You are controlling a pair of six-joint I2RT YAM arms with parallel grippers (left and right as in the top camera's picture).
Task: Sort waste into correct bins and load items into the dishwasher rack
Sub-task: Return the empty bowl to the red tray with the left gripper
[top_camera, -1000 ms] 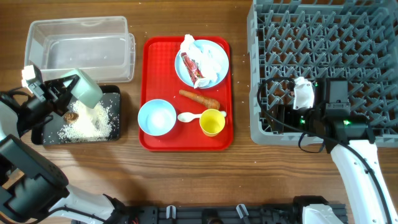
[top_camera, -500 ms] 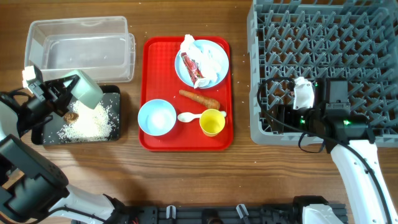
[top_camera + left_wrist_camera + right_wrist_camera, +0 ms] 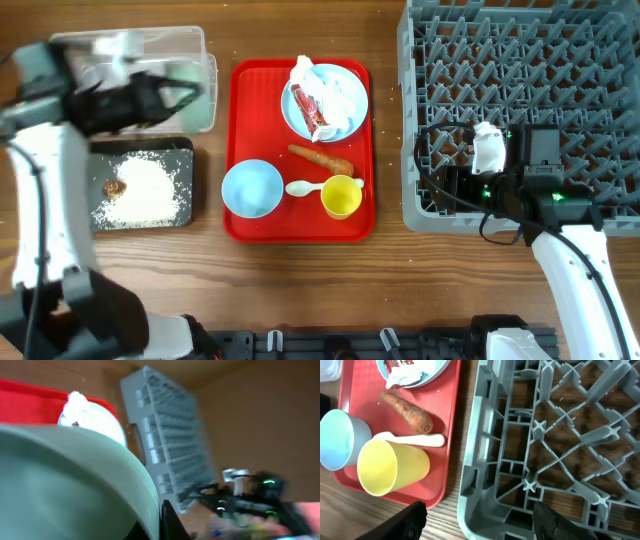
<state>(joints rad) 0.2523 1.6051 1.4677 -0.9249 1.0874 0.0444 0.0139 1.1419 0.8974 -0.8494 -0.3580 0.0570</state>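
The bowl should keep moving to the tray in my left gripper and be released there, with the pale green-white bowl empty [image 3: 55,495] and the red tray clear [image 3: 256,112] beside the pale blue plate.
My left gripper [image 3: 165,95] is blurred above the clear tub [image 3: 130,40]. It is shut on the rim of the pale green-white bowl [image 3: 65,485], which fills the lower left of the left wrist view. The black tray [image 3: 180,150] holds white rice [image 3: 140,190] and a brown lump [image 3: 115,186]. On the red tray [image 3: 240,120] are the light blue bowl [image 3: 251,187], white spoon [image 3: 305,187], yellow cup [image 3: 341,196], carrot [image 3: 320,158] and the pale blue plate [image 3: 345,85] with tissue [image 3: 305,72] and red wrapper [image 3: 310,108]. My right gripper [image 3: 455,185] is open and empty over the grey rack's [image 3: 520,60] front-left corner.
The right wrist view shows the rack corner [image 3: 485,485], the yellow cup [image 3: 390,467], spoon [image 3: 415,439], carrot [image 3: 407,412] and the red tray edge [image 3: 447,460]. The rack also shows in the left wrist view [image 3: 170,425]. Bare wood lies between tray and rack.
My left arm has swung up and to the right from over the black tray to above the clear tub, carrying the bowl. The right arm has not moved.
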